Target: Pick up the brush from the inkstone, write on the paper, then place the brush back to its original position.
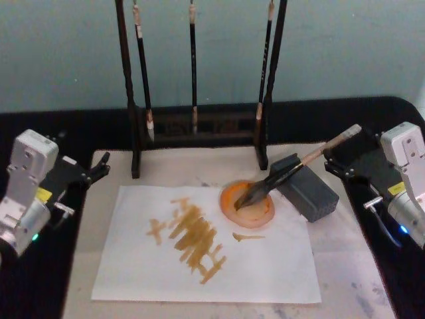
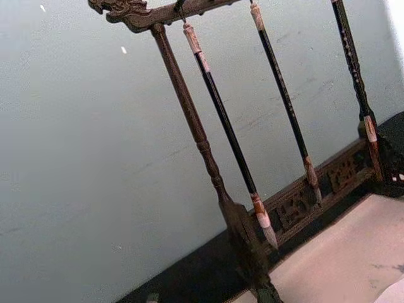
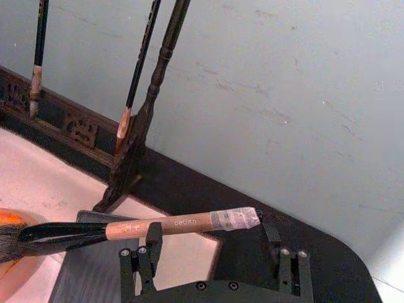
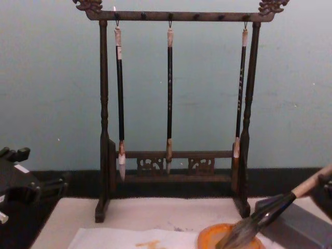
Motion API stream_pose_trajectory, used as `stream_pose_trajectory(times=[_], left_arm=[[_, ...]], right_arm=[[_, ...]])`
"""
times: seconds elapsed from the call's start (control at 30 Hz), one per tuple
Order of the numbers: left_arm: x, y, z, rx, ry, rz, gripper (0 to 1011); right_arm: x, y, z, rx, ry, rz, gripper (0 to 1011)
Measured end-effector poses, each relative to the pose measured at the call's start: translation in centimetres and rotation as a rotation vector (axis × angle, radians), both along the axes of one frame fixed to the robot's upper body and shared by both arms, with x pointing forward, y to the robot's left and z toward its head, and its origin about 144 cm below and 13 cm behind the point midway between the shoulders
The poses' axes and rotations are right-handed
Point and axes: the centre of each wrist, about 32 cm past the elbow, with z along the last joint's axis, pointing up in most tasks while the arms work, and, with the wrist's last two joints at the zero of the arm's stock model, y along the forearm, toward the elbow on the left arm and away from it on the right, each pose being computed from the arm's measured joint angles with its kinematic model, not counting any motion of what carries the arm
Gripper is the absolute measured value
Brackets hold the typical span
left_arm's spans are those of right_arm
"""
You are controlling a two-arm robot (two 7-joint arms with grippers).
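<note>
The brush's wrapped end (image 3: 236, 218) should have another loop, hidden behind my right gripper's finger, since the rack's brushes hang by loops (image 4: 170, 24).
The brush (image 1: 312, 158) lies tilted across the dark grey inkstone (image 1: 309, 189), its dark bristles resting in an orange dish (image 1: 247, 206) and its pale handle pointing back right. The brush (image 3: 180, 224) crosses just past the fingertips of my right gripper (image 3: 211, 243), which is open and holds nothing. In the head view the right gripper (image 1: 342, 163) sits just right of the handle's end. The paper (image 1: 206, 259) lies flat in front, bearing yellow-brown strokes. My left gripper (image 1: 93, 169) is open at the mat's far left corner, away from everything.
A dark wooden rack (image 1: 199, 126) with three thin black brushes hanging from it stands at the back of the beige mat (image 1: 345, 266). The rack (image 4: 171, 155) rises tall behind the dish. Black table surface borders the mat on both sides.
</note>
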Motion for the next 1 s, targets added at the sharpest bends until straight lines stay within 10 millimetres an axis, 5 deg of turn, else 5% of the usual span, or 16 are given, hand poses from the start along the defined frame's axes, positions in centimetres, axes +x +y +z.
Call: stream_pose_trajectory(times=[1.0], left_arm=[[0.0, 0.0, 0.0, 0.0, 0.0, 0.0, 1010]], right_arm=[[-0.16, 0.27, 0.43, 0.045, 0.013, 0.019, 1000]])
